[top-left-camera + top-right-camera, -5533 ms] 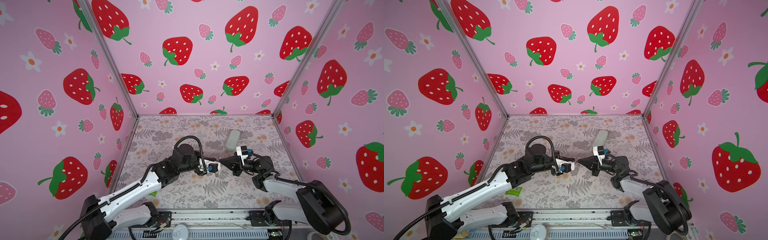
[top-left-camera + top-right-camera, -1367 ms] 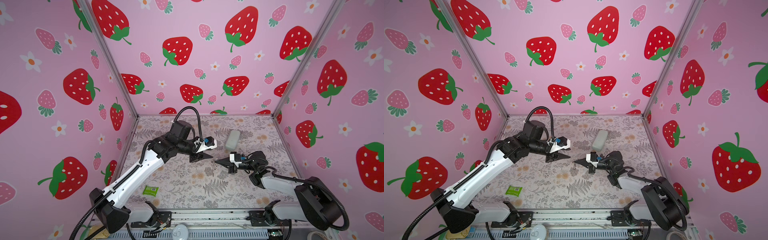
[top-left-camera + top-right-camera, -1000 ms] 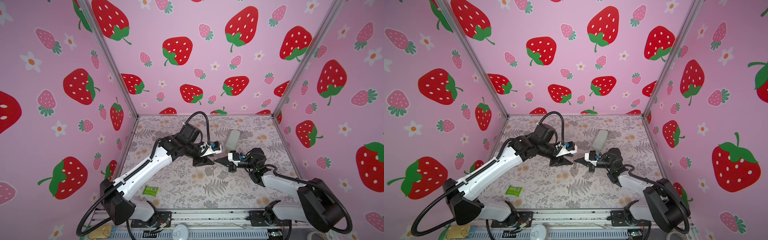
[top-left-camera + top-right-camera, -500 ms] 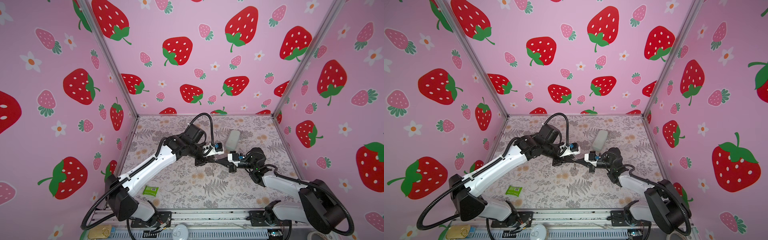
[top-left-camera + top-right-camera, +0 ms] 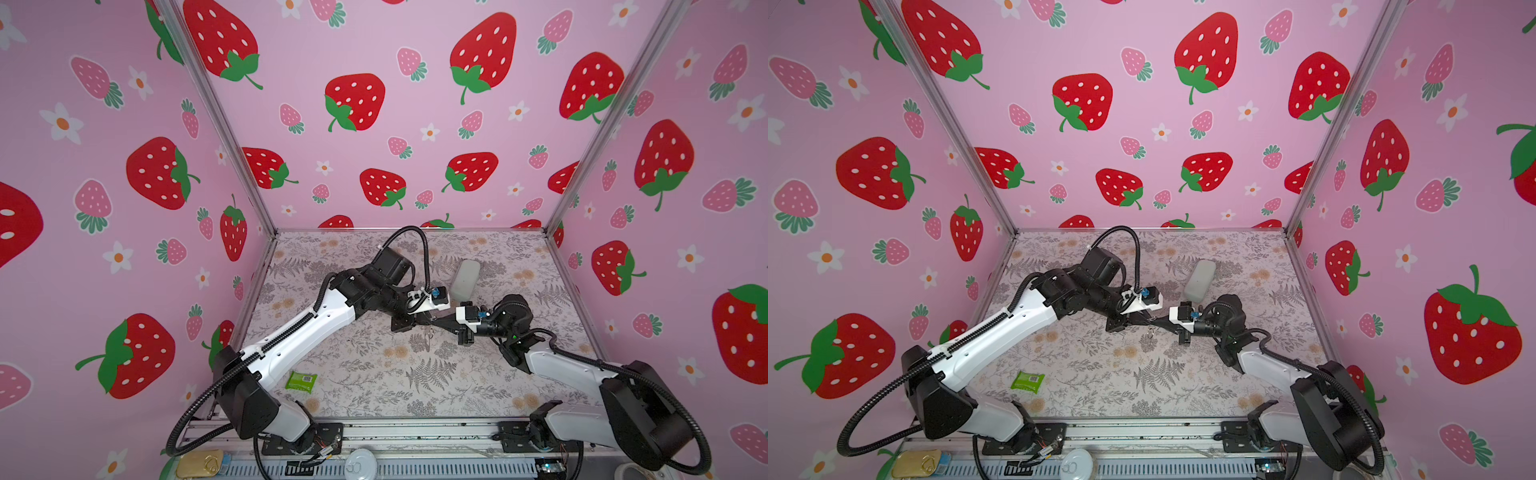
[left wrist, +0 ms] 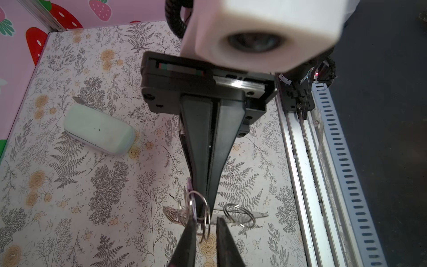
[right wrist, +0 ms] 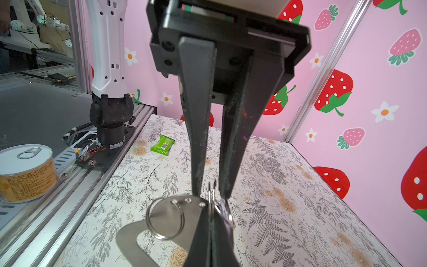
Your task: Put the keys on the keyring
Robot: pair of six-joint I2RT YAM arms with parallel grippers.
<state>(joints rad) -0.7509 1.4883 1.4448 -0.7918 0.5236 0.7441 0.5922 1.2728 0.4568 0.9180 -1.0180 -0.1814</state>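
I should hold and turn the small ring with my left gripper before my right gripper takes its free rim, because the ring stands edge-on at the ends of my right gripper's fingers.
In both top views my two grippers meet tip to tip above the middle of the mat. My right gripper is shut on the keyring, a grey flat loop with holes along one edge and a large silvery ring through one hole. The keys hang from smaller rings beside its tip, with a lilac sliver among them, and dangle as a tiny bunch. My left gripper stands a narrow gap apart with a small ring in that gap. No pinch shows.
A pale grey-green oblong case lies behind the grippers. A green packet lies near the front left. The metal rail runs along the front edge, with a tin can beyond it. Pink walls enclose three sides.
My left arm has swung from the back left over to the right gripper's tip, and its jaws have narrowed around a ring. The right gripper has stayed shut on the keyring.
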